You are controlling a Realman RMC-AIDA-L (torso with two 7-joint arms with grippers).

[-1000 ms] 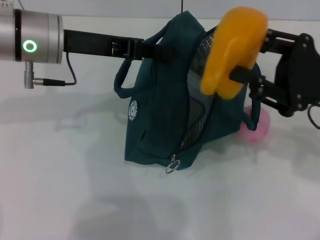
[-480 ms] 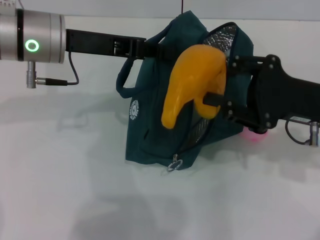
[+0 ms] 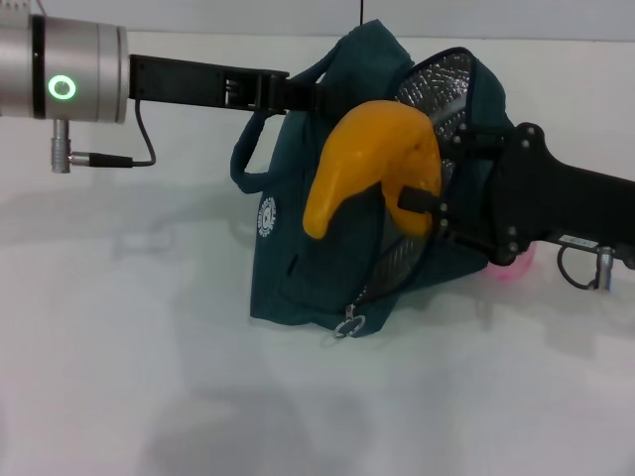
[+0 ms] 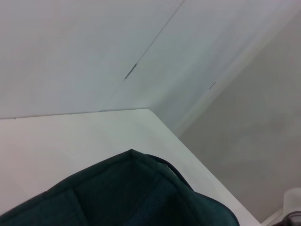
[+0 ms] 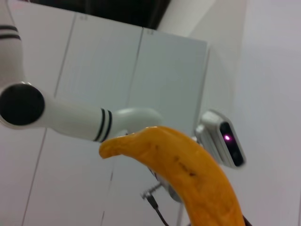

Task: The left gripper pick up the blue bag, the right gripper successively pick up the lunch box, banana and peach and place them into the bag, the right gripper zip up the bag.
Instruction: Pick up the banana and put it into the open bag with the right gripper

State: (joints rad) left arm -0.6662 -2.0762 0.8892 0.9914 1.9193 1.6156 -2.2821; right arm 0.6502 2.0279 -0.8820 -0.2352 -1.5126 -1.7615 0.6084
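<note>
The robot's right gripper should go on lowering the banana until the banana's gripped end [image 3: 412, 220], now hanging over the bag's opening [image 3: 401, 264], goes in, and then it should let go.
The blue bag [image 3: 317, 248] stands upright mid-table with its mouth open, showing a silver lining [image 3: 437, 89]. My left gripper [image 3: 303, 94] is shut on the bag's fabric, beside the handle, and holds the bag up. My right gripper [image 3: 422, 193] is shut on the yellow banana [image 3: 362, 164] and holds it in front of the bag's open side, the tip pointing down-left. The banana also shows in the right wrist view [image 5: 188, 174]. The bag's top edge shows in the left wrist view [image 4: 131, 188]. The pink peach [image 3: 516, 266] lies on the table behind my right arm. The lunch box is not in view.
A metal zip pull [image 3: 345, 325] hangs at the bag's lower front corner. The white table [image 3: 149, 377] spreads out in front and to the left. The table's far corner shows in the left wrist view [image 4: 146, 113].
My right gripper has carried the banana down and to the left, from above the bag's right side to in front of its opening. The left arm and bag have stayed put.
</note>
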